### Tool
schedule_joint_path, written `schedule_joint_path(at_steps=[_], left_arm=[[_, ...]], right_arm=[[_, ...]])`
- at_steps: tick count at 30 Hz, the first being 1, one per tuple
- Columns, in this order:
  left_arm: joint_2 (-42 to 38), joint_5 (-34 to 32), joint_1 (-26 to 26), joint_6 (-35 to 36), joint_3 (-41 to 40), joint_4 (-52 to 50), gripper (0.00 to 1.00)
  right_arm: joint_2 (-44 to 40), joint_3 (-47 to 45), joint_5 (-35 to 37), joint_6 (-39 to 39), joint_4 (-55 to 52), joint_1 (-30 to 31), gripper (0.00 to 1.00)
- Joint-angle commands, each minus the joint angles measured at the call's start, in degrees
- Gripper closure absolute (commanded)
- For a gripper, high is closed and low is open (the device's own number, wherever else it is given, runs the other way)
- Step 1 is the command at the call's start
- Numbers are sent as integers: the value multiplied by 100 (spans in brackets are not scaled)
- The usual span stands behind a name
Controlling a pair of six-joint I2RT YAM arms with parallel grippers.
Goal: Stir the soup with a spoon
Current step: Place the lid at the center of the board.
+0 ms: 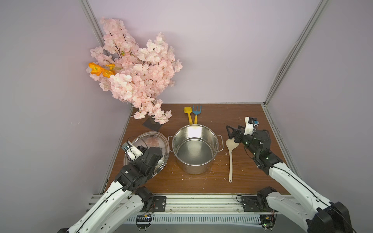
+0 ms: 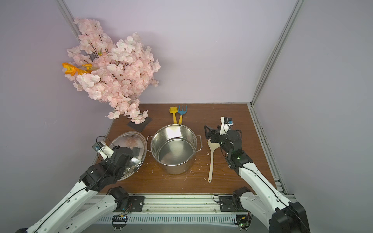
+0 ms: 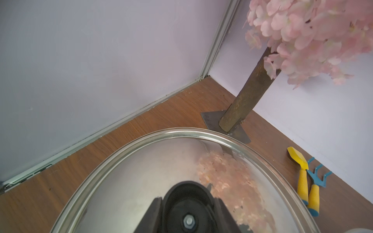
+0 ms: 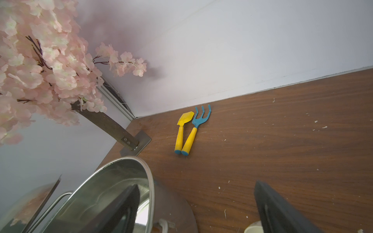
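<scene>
The robot's right gripper should pick up the spoon by its neck (image 1: pixel 230 152) and hold out the spoon's handle to the left gripper, because the spoon lies across the pot from the left gripper.
The steel pot (image 1: pixel 193 168) (image 2: pixel 175 167) stands open mid-table; its shiny inside is bare and no soup shows. The cream spoon (image 1: pixel 230 161) (image 2: pixel 211 161) lies flat on the table just right of the pot, bowl toward the back wall. My right gripper (image 1: pixel 234 131) (image 4: pixel 197 184) hovers open over that bowl with nothing between its fingers; the bowl's rim (image 4: pixel 252 228) peeks in by one finger. The lid (image 1: pixel 149 141) (image 3: pixel 141 171) is held up off the table, left of the pot. My left gripper (image 3: pixel 187 199) is shut on its black knob (image 3: pixel 187 191).
A pink blossom tree (image 1: pixel 137 76) on a dark base plate (image 1: pixel 152 124) fills the back left corner. A yellow toy shovel (image 1: pixel 188 115) and a blue rake (image 1: pixel 196 113) lie behind the pot. Walls close in on three sides. Pale crumbs dot the wood.
</scene>
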Motion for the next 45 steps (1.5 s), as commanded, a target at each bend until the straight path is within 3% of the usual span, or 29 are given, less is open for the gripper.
schedule_joint_path(at_steps=[1, 10, 15, 17, 24, 32, 41, 45], left_arm=[[-19, -289, 332, 334, 239, -210, 61], [600, 4, 1375, 521, -182, 223, 56], [707, 1460, 2850, 1404, -955, 1627, 55], [846, 1792, 3220, 1582, -1176, 2048, 55], [1986, 1824, 3267, 1767, -1278, 2938, 51], [2647, 1946, 3272, 1680, -1436, 3280, 34], [1883, 2791, 3272, 1808, -1567, 3149, 1], [1594, 3386, 3272, 2137, -1226, 2836, 4]], right_arm=[[16, -19, 36, -30, 76, 23, 7], [179, 82, 203, 9, -260, 4, 8], [325, 155, 143, 87, -462, -19, 8], [376, 122, 108, 164, -499, -17, 9], [561, -95, 69, 425, -739, -21, 10], [693, -99, 59, 502, -1247, -45, 11], [991, -12, 14, 499, -2075, -198, 13], [1038, -60, 133, 527, -2333, -204, 16]])
